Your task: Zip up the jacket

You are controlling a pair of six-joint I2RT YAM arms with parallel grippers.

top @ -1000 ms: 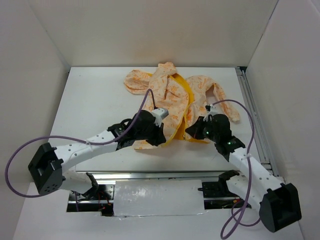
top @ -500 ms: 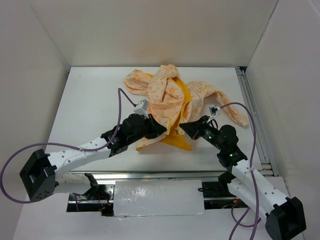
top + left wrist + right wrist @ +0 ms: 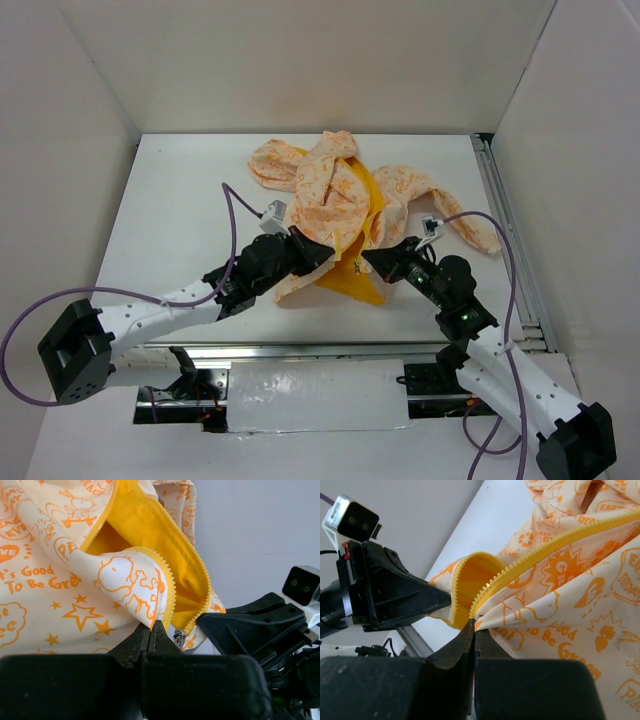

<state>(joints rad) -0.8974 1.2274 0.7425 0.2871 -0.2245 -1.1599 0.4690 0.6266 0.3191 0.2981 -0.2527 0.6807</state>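
Note:
The yellow zipper teeth (image 3: pixel 169 616) next to the robot's left gripper are apart from the metal slider (image 3: pixel 179 638), so next the left gripper moves their bottom end back in against the metal slider.
The jacket (image 3: pixel 330 195) is cream with orange print and yellow lining. It lies open in the middle of the table, its bottom hem lifted off the surface. My left gripper (image 3: pixel 318 254) is shut on the hem of one front panel (image 3: pixel 125 587) beside the yellow zipper teeth (image 3: pixel 171 600). My right gripper (image 3: pixel 378 262) is shut on the hem of the other panel (image 3: pixel 570 590) at the bottom end of its zipper strip (image 3: pixel 520 567). The metal slider (image 3: pixel 179 637) hangs between the two grippers. The left gripper (image 3: pixel 395 592) shows in the right wrist view.
The jacket's sleeves (image 3: pixel 470 225) and hood (image 3: pixel 270 160) lie bunched toward the back of the table. A metal rail (image 3: pixel 505 235) runs along the table's right edge. White walls enclose the back and sides.
Both grippers have drawn the jacket hem slightly toward the back of the table and lifted it. Both arms have raised their grippers and brought them slightly closer together. The jacket has bunched up and shows more yellow lining.

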